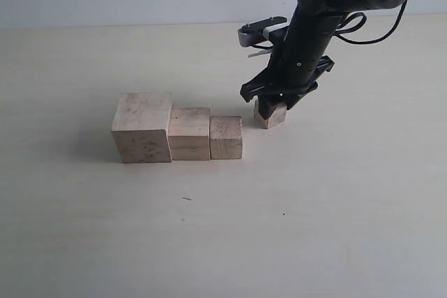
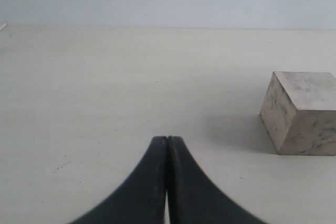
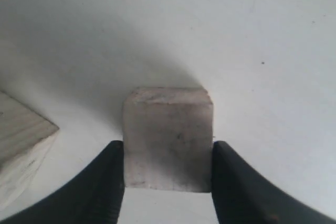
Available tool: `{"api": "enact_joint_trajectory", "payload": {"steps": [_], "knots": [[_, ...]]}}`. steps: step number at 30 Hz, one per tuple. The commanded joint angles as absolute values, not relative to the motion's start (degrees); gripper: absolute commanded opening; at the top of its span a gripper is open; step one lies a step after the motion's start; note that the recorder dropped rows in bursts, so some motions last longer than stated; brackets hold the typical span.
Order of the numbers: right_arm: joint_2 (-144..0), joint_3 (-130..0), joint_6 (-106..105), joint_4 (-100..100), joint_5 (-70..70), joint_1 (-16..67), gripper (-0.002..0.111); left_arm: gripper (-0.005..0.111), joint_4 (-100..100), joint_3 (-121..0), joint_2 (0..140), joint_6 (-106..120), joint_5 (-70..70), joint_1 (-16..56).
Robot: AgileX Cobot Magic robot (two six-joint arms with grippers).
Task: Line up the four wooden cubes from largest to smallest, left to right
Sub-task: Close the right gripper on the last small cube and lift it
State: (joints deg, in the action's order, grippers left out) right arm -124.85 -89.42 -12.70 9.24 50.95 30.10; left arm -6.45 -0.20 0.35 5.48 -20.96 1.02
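Observation:
I see the smallest cube (image 1: 269, 116) crooked to the row, so my right gripper should raise it, turn it straight and set it down beside the row's smaller end (image 1: 254, 142).
Three wooden cubes stand touching in a row: the largest (image 1: 142, 127) on the left, a middle one (image 1: 189, 132), then a smaller one (image 1: 226, 137). The smallest cube (image 1: 271, 115) sits apart to the right and a little further back, turned at an angle to the row. My right gripper (image 1: 271, 107) comes down over it. In the right wrist view its two fingers press against opposite sides of the smallest cube (image 3: 168, 129). My left gripper (image 2: 167, 138) is shut and empty over bare table, with one cube (image 2: 302, 114) off to its side.
The pale table (image 1: 314, 214) stretches wide around the cubes. A corner of the row's nearest cube (image 3: 21, 140) shows beside the right gripper. The right arm (image 1: 314, 26) reaches in from the upper right of the exterior view.

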Motion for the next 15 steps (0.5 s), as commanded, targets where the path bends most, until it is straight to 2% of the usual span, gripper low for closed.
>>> {"api": "enact_joint_trajectory", "payload": {"steps": [1, 8, 15], "knots": [[-124.7, -89.3, -12.6, 9.2, 50.1, 30.0, 0.027, 0.0, -6.4, 0.0, 0.0, 5.5, -20.3, 1.3], [-124.2, -89.3, -13.7, 7.3, 53.8, 30.0, 0.0, 0.0, -6.4, 0.0, 0.0, 5.5, -20.3, 1.3], [-116.3, -89.3, -32.9, 7.1, 58.9, 30.0, 0.0, 0.0, -6.4, 0.0, 0.0, 5.5, -20.3, 1.3]]}}
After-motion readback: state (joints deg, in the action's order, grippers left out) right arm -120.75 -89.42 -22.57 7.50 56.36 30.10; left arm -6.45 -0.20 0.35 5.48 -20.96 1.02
